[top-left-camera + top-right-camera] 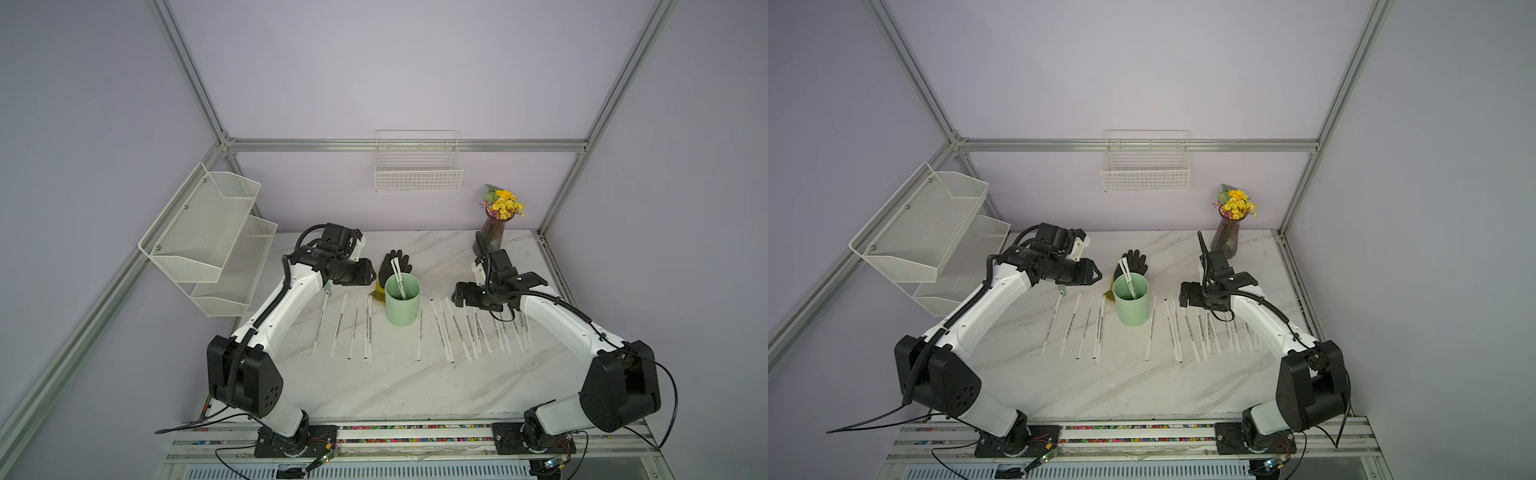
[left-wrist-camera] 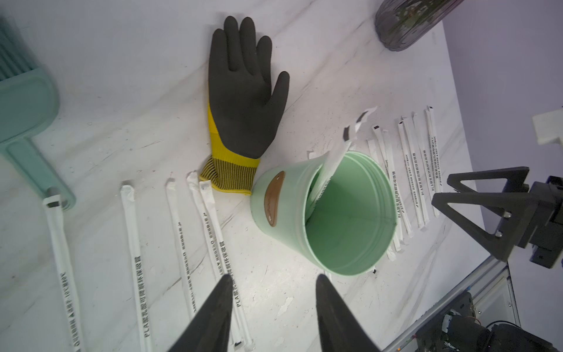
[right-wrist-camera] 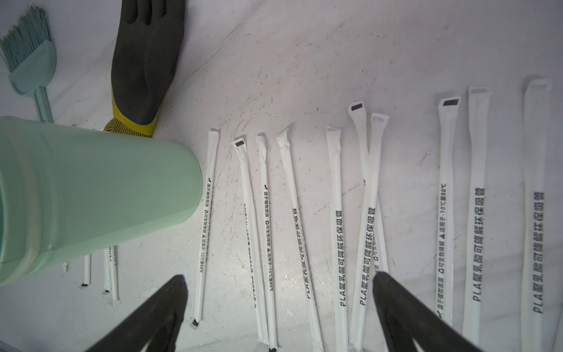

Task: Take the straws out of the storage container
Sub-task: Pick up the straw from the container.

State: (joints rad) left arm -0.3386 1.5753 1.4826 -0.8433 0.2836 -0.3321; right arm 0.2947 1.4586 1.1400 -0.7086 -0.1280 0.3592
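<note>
I keep moving my left gripper's open fingers toward the straws' top ends (image 1: 394, 262), which stand free above the cup's rim, until they can close there.
The storage container, a mint-green cup (image 1: 401, 307) (image 1: 1133, 309) (image 2: 283, 210) (image 3: 91, 189), stands upright mid-table. Two straws (image 1: 397, 275) (image 1: 1128, 275) (image 2: 332, 164) lean inside it, their tips above the rim. Several more straws lie flat in rows left (image 1: 355, 328) (image 2: 131, 243) and right (image 1: 461, 332) (image 3: 335, 213) of the cup. My left gripper (image 1: 368, 274) (image 2: 272, 277) hovers left of the cup, open with nothing between its fingers. My right gripper (image 1: 457, 297) (image 3: 280, 275) hangs over the right row, wide open and empty.
A black and yellow glove (image 1: 394, 266) (image 2: 243, 91) lies just behind the cup. A teal brush (image 2: 24, 106) (image 3: 33, 67) lies at the back left. A vase of yellow flowers (image 1: 494, 232) stands back right. A wire basket (image 1: 417, 174) and mesh rack (image 1: 208, 237) hang on the walls.
</note>
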